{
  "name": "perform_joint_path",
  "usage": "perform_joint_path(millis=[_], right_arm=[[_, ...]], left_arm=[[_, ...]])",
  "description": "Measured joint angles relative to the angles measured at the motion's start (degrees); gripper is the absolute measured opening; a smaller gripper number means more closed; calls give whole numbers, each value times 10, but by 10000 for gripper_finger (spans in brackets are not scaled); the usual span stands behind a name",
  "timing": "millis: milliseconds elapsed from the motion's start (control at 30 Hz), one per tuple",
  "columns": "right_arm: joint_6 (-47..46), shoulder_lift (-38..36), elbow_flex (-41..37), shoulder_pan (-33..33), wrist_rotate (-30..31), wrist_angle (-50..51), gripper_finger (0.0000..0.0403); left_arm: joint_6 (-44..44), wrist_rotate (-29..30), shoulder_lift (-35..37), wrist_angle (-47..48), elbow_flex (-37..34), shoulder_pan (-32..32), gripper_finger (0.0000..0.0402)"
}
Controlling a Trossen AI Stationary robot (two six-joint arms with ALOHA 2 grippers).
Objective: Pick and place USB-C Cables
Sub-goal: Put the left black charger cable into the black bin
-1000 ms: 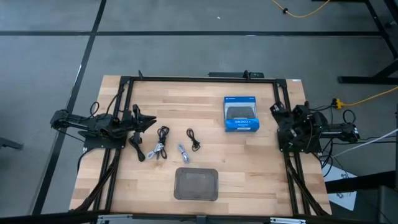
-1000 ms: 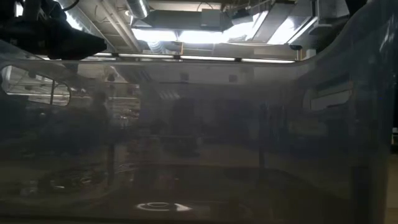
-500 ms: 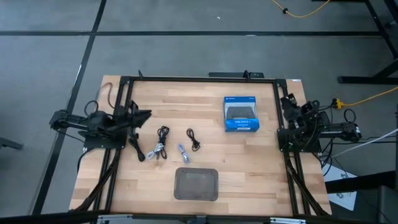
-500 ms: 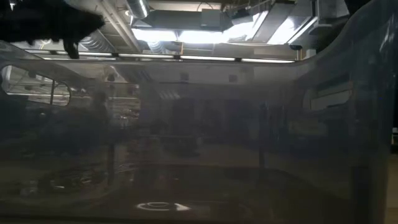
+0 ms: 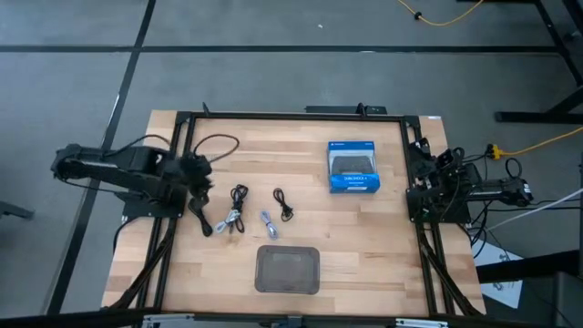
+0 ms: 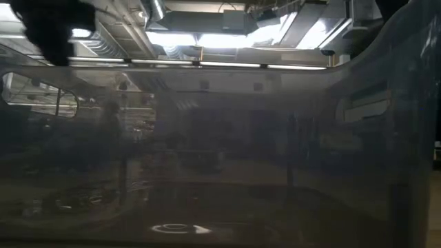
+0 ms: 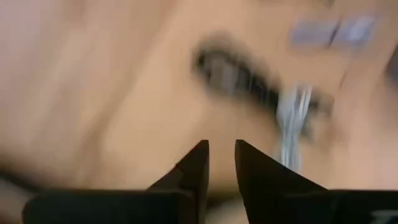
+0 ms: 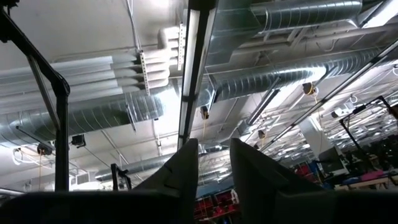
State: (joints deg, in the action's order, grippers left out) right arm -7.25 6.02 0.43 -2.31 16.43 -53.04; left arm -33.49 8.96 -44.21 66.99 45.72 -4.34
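The black bundle (image 5: pixel 239 219) will hang together as one clump when I pick it up, because the cable is gathered into short, tight loops (image 5: pixel 240 194).
Several small USB-C cable bundles lie on the wooden table left of its middle: a black one (image 5: pixel 239 195), another black one (image 5: pixel 283 204), a silvery one (image 5: pixel 231 220), a silvery one (image 5: pixel 267 223) and a dark one (image 5: pixel 200 217). My left gripper (image 5: pixel 197 180) hangs above the table's left side, just left of them. It points down, its fingers (image 7: pixel 222 147) are shut to a narrow slit, and a blurred cable (image 7: pixel 261 93) shows beyond them. My right gripper (image 8: pixel 214 144) waits folded at the right edge (image 5: pixel 435 182), open and facing the ceiling.
A blue box (image 5: pixel 353 167) stands right of centre, toward the far edge. A grey tray (image 5: pixel 288 270) sits near the table's near edge. Black frame rails run along both sides. A yellow cord (image 5: pixel 537 141) lies on the floor. The low view looks through a hazy wall.
My left arm has drawn its elbow out toward the left. Its gripper has turned from pointing level toward the table's middle to pointing down at the table beside the cables. My right arm has shifted a little at the right edge. The cables have stayed put.
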Motion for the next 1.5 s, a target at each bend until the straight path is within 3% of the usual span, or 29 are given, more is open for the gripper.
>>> perform_joint_path(millis=[100, 267, 400, 600, 700, 900, 1233, 1500], right_arm=[[3, 0, 0, 0, 0, 23, 97], [3, 0, 0, 0, 0, 58, 97], [0, 0, 0, 0, 0, 61, 97], [0, 0, 0, 0, -1, 77, 97], [-6, 0, 0, 0, -1, 89, 97], [-17, 0, 0, 0, -1, 109, 97], [-16, 0, 0, 0, -2, 114, 97], [-16, 0, 0, 0, -2, 114, 97]], left_arm=[[-11, -73, -54, 92, 16, -17, 70], [114, -129, -116, 91, -14, -63, 70], [181, -109, -166, 72, -35, -95, 70], [261, -91, -239, -34, -51, -145, 70], [257, -66, -276, -30, -51, -160, 70], [257, -71, -329, -33, -51, -180, 73], [256, -73, -379, -38, -51, -205, 140], [246, -72, -418, -121, -51, -234, 180]])
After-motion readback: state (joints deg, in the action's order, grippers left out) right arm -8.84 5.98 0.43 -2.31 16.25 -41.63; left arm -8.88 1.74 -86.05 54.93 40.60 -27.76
